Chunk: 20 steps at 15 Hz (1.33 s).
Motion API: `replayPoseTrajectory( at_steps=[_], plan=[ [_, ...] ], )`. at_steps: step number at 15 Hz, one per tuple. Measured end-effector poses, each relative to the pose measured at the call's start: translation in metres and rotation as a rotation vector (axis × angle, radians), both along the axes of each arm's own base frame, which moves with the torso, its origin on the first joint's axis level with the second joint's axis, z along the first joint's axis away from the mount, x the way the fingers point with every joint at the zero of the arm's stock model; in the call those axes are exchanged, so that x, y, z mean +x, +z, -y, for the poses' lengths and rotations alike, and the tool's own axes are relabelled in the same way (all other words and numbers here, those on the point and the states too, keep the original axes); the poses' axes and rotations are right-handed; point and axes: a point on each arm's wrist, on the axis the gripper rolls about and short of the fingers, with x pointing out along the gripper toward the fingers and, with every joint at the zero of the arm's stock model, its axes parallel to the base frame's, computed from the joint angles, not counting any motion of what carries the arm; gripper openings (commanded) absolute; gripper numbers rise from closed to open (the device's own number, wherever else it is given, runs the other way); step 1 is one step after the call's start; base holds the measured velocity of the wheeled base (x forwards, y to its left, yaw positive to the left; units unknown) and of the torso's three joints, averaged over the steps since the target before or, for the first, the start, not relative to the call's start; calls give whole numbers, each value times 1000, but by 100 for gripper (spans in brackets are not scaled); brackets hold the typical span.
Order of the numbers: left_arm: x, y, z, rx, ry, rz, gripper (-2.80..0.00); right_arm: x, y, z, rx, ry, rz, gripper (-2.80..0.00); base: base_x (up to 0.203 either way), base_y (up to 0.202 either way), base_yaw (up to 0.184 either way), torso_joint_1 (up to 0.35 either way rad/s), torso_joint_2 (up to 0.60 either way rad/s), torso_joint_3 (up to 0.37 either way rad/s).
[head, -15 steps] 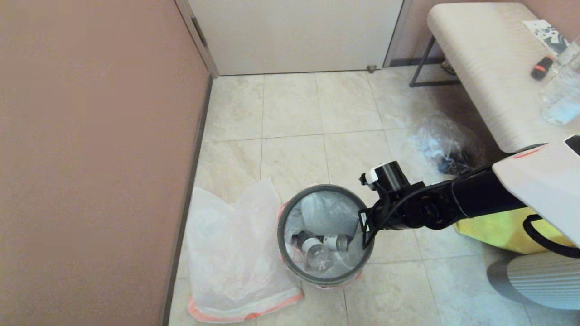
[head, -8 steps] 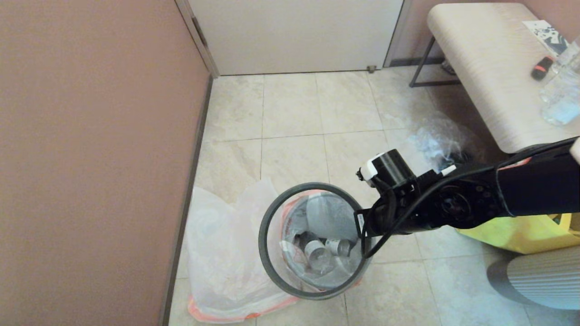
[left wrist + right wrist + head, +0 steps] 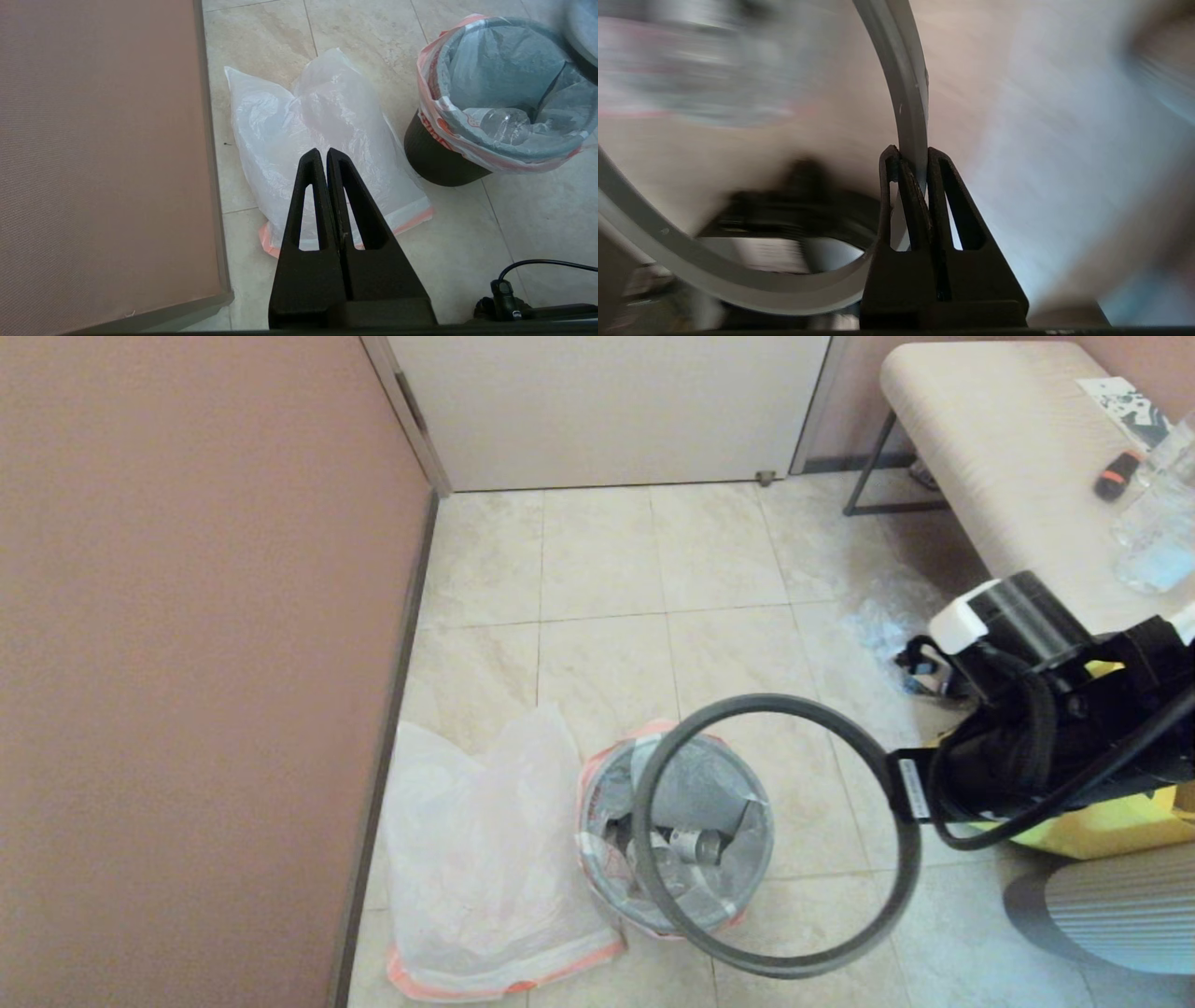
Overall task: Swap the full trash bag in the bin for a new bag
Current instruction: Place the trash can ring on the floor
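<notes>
The dark grey hoop is off the bin, and the floor beside the bin is clear. My right gripper should keep moving the hoop there and then let go of it.
The small black bin stands on the tiled floor, lined with the full bag, whose orange-edged mouth folds over the bin's top. Empty bottles lie inside it. The dark grey hoop is off the bin and hangs tilted above and to the right of it. My right gripper is shut on the hoop at its right side. A new whitish bag with an orange hem lies flat left of the bin. My left gripper hovers shut and empty over that bag.
A brown wall runs along the left, right beside the new bag. A yellow shopping bag sits under my right arm. A crumpled clear plastic bag lies by the padded bench. A closed door is at the back.
My right gripper has lifted the hoop off the bin and carried it up and to the right. The full bag's mouth now stands uncovered on the bin.
</notes>
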Motion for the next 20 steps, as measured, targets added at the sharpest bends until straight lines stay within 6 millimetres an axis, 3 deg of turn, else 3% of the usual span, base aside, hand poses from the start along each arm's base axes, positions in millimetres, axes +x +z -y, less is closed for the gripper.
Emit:
replayPoseTrajectory(
  at_steps=[4,9,14,19,20],
  plan=[
    [0,0,0,0,0,0,-280,2,-26,77,-63,-137,-73,-280,0,0,0,0,0,0],
    [0,0,0,0,0,0,-280,36,-74,156,-92,-170,-132,-280,0,0,0,0,0,0],
    [0,0,0,1,0,0,-280,87,-158,184,-131,-106,-190,-280,0,0,0,0,0,0],
    [0,0,0,0,0,0,-280,124,-246,173,-158,-32,-154,-280,0,0,0,0,0,0],
    [0,0,0,0,0,0,-280,125,-255,169,-155,-18,-156,0,0,0,0,0,0,0]
  ],
)
